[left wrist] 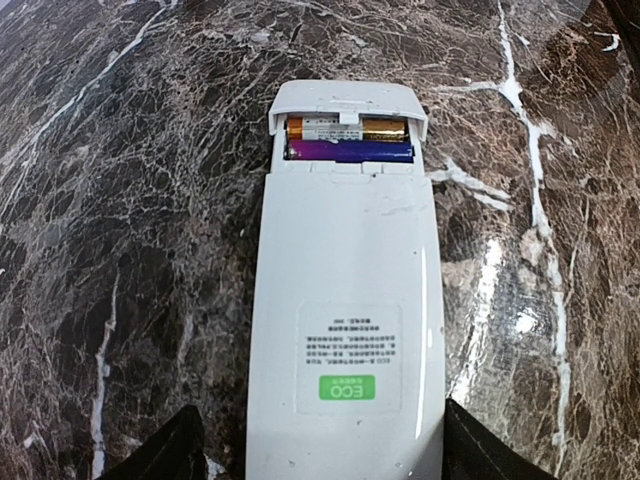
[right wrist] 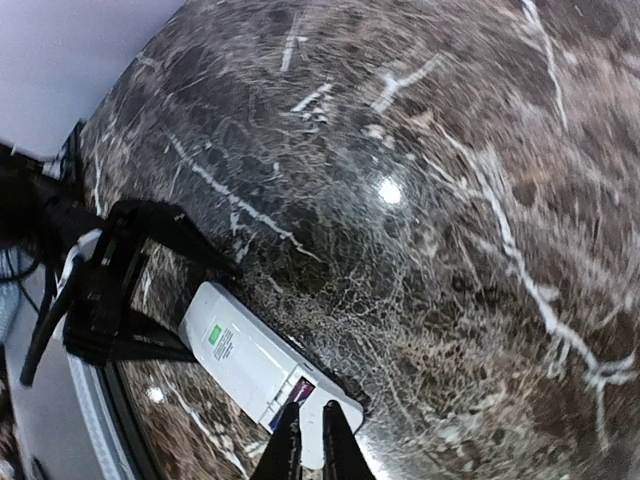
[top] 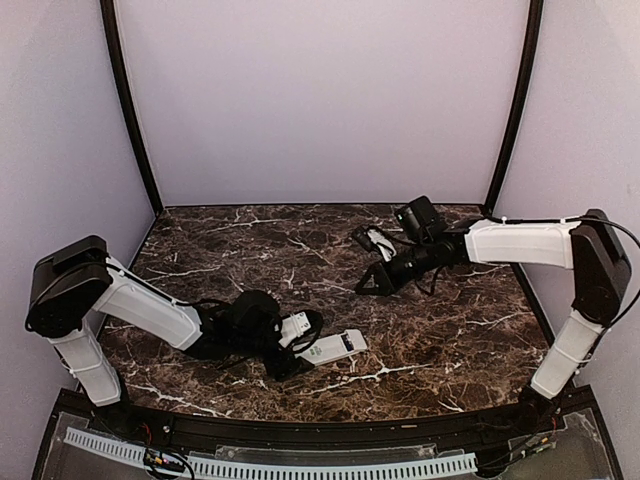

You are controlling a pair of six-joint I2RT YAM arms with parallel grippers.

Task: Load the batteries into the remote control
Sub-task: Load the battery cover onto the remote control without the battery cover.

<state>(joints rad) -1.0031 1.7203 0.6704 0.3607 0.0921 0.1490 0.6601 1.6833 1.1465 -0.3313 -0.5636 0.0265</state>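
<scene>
The battery cover (left wrist: 348,98) sits too far toward the remote's far end, so my right gripper should slide the cover over both batteries (left wrist: 348,140) while my left gripper steadies the remote.
The white remote control (left wrist: 345,300) lies back-up on the marble table, a green ECO sticker near its close end. Its battery compartment is uncovered at the far end and holds two batteries: an orange and white one (left wrist: 345,128) and a purple one (left wrist: 350,152). My left gripper (left wrist: 322,445) straddles the remote's near end, open; the right finger touches its edge, while the left finger stands off with a gap. In the top view the remote (top: 338,346) sits front centre. My right gripper (right wrist: 312,440) is shut and empty, raised above the table (top: 470,330) beyond the remote (right wrist: 250,358).
Dark marble table walled by pale panels with black corner posts (top: 128,100). The left arm (right wrist: 100,290) shows behind the remote in the right wrist view. The battery cover is in view, slid open at the remote's far end.
</scene>
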